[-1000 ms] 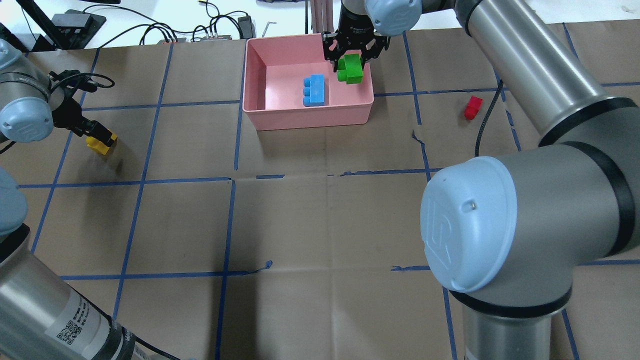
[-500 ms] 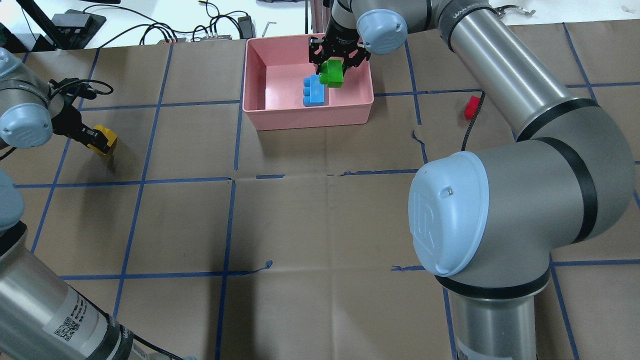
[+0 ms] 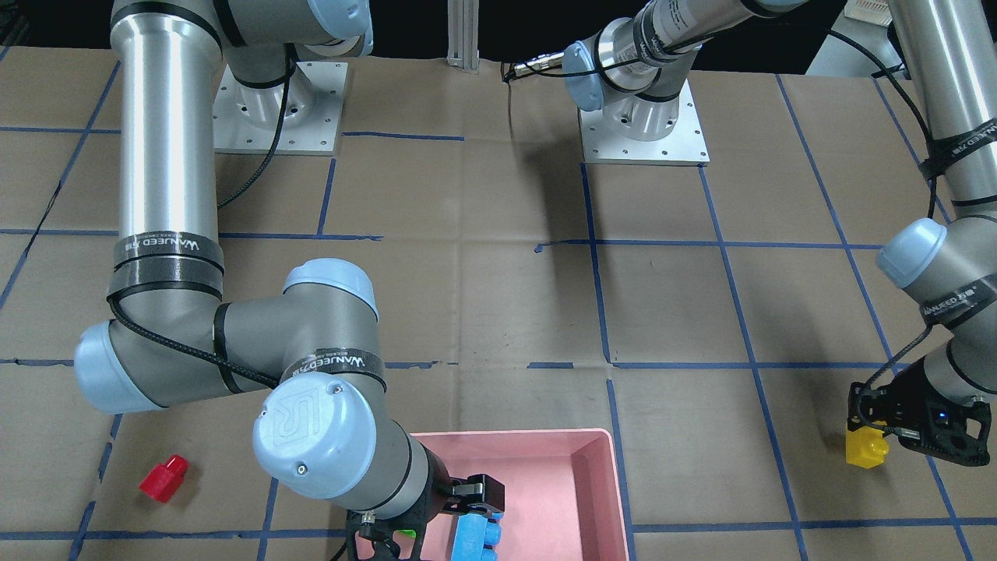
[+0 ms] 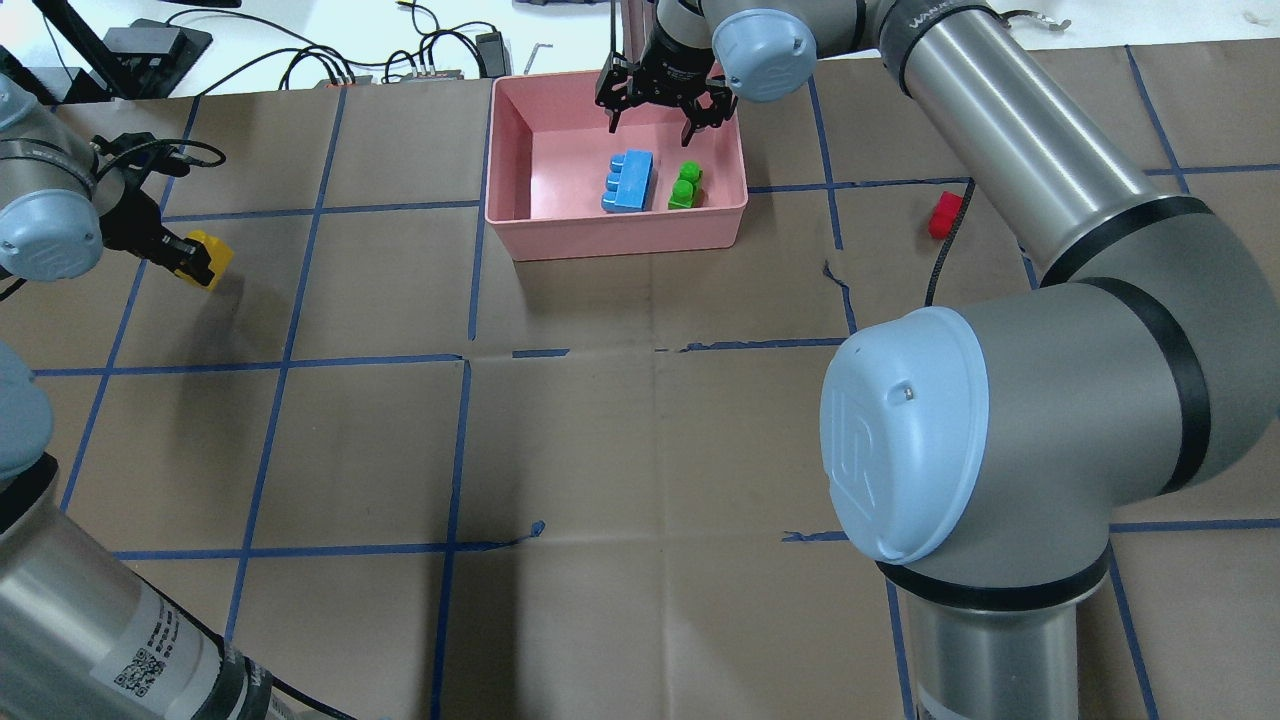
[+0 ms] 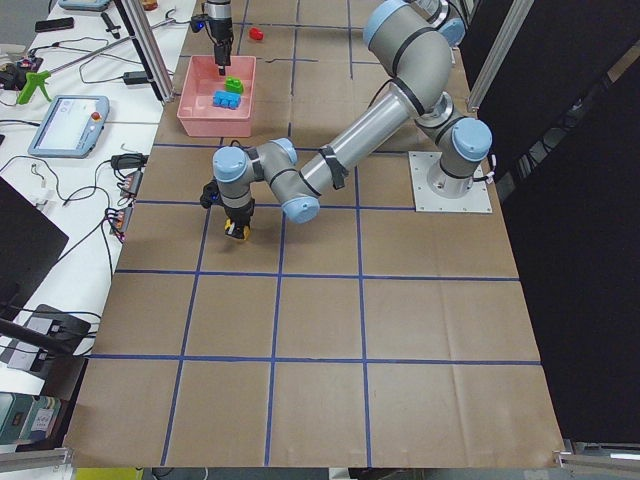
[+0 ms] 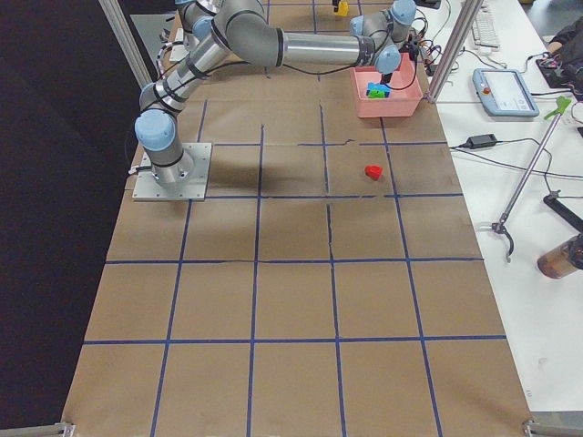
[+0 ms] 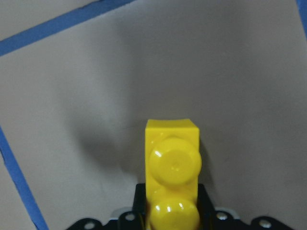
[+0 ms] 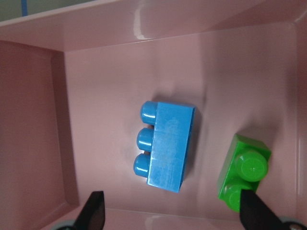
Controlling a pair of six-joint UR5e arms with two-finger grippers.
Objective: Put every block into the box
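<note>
My empty right gripper hangs over the pink box; it should move off to the red block (image 3: 163,480) before my left gripper brings the yellow block in.
The pink box (image 4: 515,225) stands at the far middle of the table. The blue block (image 4: 628,181) and the green block (image 4: 685,187) lie inside it side by side; both also show in the right wrist view, blue (image 8: 165,146) and green (image 8: 243,172). My right gripper (image 4: 660,105) hangs open and empty above the box. My left gripper (image 4: 187,260) is shut on the yellow block (image 4: 210,254), held just above the paper at the far left; the yellow block shows in the lower middle of the left wrist view (image 7: 172,163). The red block (image 4: 944,214) lies on the table right of the box.
Brown paper with blue tape grid lines covers the table (image 4: 640,450). Cables and power adapters (image 4: 400,65) lie beyond the far edge behind the box. A black cable (image 4: 940,270) runs down next to the red block.
My right gripper moved left over the box, opened and let go of the green block, which now lies beside the blue one. My left gripper closed on the yellow block.
</note>
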